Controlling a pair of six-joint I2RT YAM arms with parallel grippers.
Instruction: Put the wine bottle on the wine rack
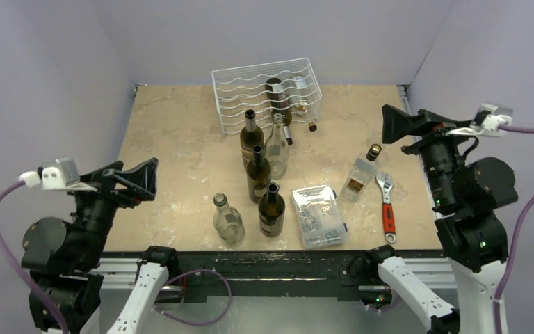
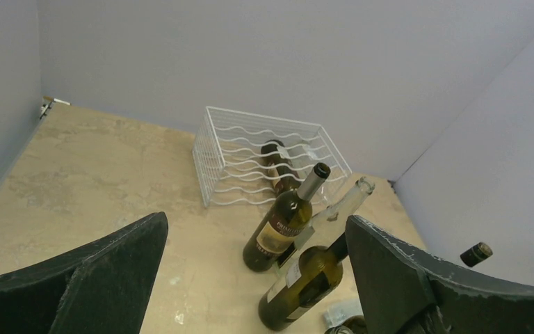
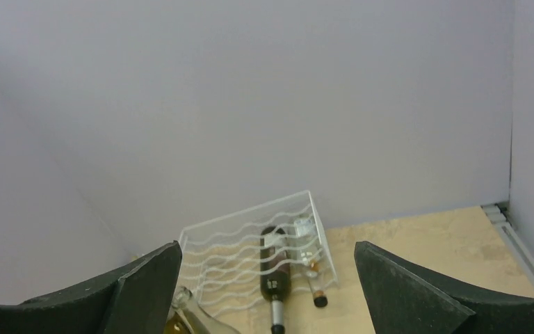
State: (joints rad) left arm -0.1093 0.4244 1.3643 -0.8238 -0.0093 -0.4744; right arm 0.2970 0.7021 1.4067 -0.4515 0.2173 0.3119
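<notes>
The clear bottle (image 1: 277, 154) by the rack is upright with its neck free toward the robot's open right gripper, so the right gripper should keep moving closer until its fingers are around that neck (image 1: 278, 125).
The white wire wine rack (image 1: 240, 97) stands at the back middle of the table. A dark bottle (image 1: 278, 97) and a small clear bottle (image 1: 304, 104) lie in its right cradles. Several wine bottles stand in front of it: a dark green one (image 1: 251, 139), a clear one (image 1: 276, 147), two dark ones (image 1: 258, 174) (image 1: 272, 209) and a clear one (image 1: 227, 219). My left gripper (image 1: 139, 179) is open and empty, raised at the table's left edge. My right gripper (image 1: 398, 124) is open and empty, raised at the right. The rack also shows in the left wrist view (image 2: 212, 149) and the right wrist view (image 3: 229, 254).
A square clear bottle with an amber label (image 1: 360, 175) stands right of centre. A clear plastic box of small parts (image 1: 318, 214) lies at the front. A red-handled wrench (image 1: 387, 207) lies near the right edge. Grey walls enclose the table on three sides.
</notes>
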